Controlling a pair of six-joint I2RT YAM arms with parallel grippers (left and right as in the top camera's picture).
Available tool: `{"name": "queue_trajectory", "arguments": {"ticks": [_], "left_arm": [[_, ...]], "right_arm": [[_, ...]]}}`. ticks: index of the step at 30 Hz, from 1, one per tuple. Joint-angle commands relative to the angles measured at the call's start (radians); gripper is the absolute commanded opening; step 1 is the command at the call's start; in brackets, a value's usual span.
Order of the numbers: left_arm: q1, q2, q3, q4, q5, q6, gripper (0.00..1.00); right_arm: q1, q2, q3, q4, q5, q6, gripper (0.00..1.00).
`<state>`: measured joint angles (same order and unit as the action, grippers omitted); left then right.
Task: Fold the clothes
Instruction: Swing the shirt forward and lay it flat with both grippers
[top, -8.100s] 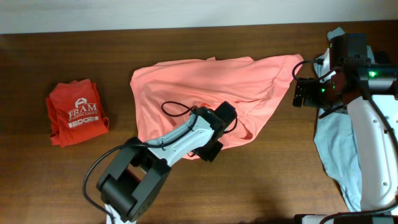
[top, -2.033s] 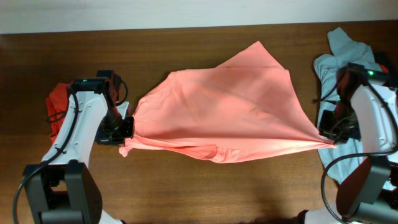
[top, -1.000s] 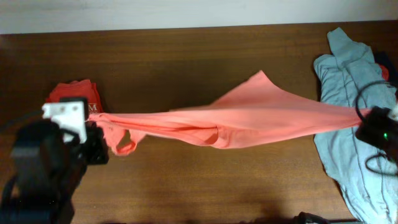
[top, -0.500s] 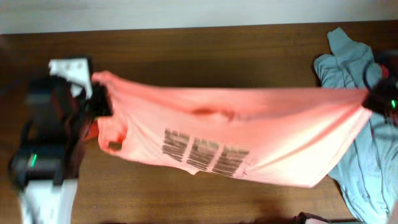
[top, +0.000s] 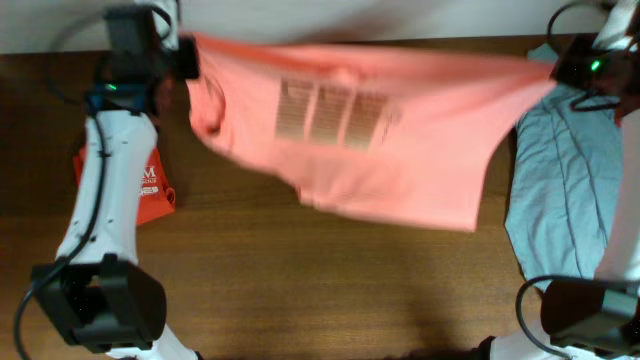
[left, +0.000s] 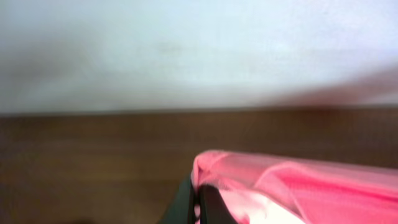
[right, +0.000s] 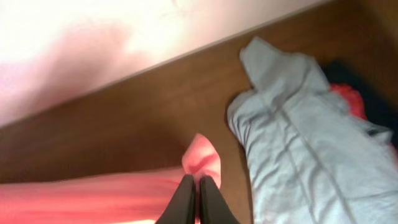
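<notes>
My two grippers should move back to the table's near side (top: 345, 270) and lay the top flat, because it hangs in the air with its corners (top: 540, 78) close to the white wall.
The clothes (top: 400, 150), a large salmon-pink top, hang stretched in the air between both grippers, near the table's far edge. A grey striped print shows on the upper middle of the fabric. My left gripper (top: 188, 58) is shut on the top's left corner; in the left wrist view the gripper (left: 199, 200) pinches a pink fold (left: 292, 183). My right gripper (top: 556, 70) is shut on the right corner; in the right wrist view the gripper (right: 198, 186) has a pink tip of cloth (right: 203, 158) sticking out past its fingers. The lower hem trails toward the table's middle.
A darker red shirt with white print (top: 150, 185) lies at the left, partly under my left arm. A pale grey-blue garment (top: 560, 170) lies spread along the right side, also in the right wrist view (right: 298, 137). A white wall (top: 350, 20) runs behind the table.
Both grippers have swung toward the far edge, carrying the stretched top with them. The printed patch sits higher in view, and the fabric hangs spread rather than bunched.
</notes>
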<state>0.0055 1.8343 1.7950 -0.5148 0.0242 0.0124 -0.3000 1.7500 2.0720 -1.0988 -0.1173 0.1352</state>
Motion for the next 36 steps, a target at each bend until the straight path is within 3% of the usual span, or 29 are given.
{"name": "queue_trajectory", "arguments": {"ticks": [1, 7, 11, 18, 24, 31, 36], "left_arm": [[0.043, -0.054, 0.265, -0.109, -0.012, 0.054, 0.00], [0.040, -0.021, 0.275, -0.532, 0.004, 0.053, 0.00], [0.038, 0.057, 0.208, -0.722, 0.018, 0.053, 0.00], [0.036, 0.212, 0.025, -0.819, 0.020, 0.053, 0.00], [0.036, 0.228, -0.087, -0.868, 0.106, 0.053, 0.00], [0.037, 0.228, -0.095, -1.020, 0.140, 0.072, 0.00], [0.037, 0.228, -0.107, -1.083, 0.007, 0.018, 0.00]], "right_arm": [[-0.001, -0.057, 0.150, -0.080, 0.060, -0.021, 0.04], [-0.001, -0.045, 0.099, -0.267, 0.135, -0.028, 0.04], [-0.001, -0.045, -0.021, -0.332, 0.164, -0.054, 0.04], [-0.001, -0.045, -0.340, -0.337, 0.183, -0.058, 0.04], [-0.002, -0.045, -0.569, -0.307, 0.211, -0.049, 0.04], [-0.002, -0.046, -0.625, -0.319, 0.229, -0.041, 0.04], [-0.002, -0.050, -0.625, -0.388, 0.312, 0.038, 0.04]]}}
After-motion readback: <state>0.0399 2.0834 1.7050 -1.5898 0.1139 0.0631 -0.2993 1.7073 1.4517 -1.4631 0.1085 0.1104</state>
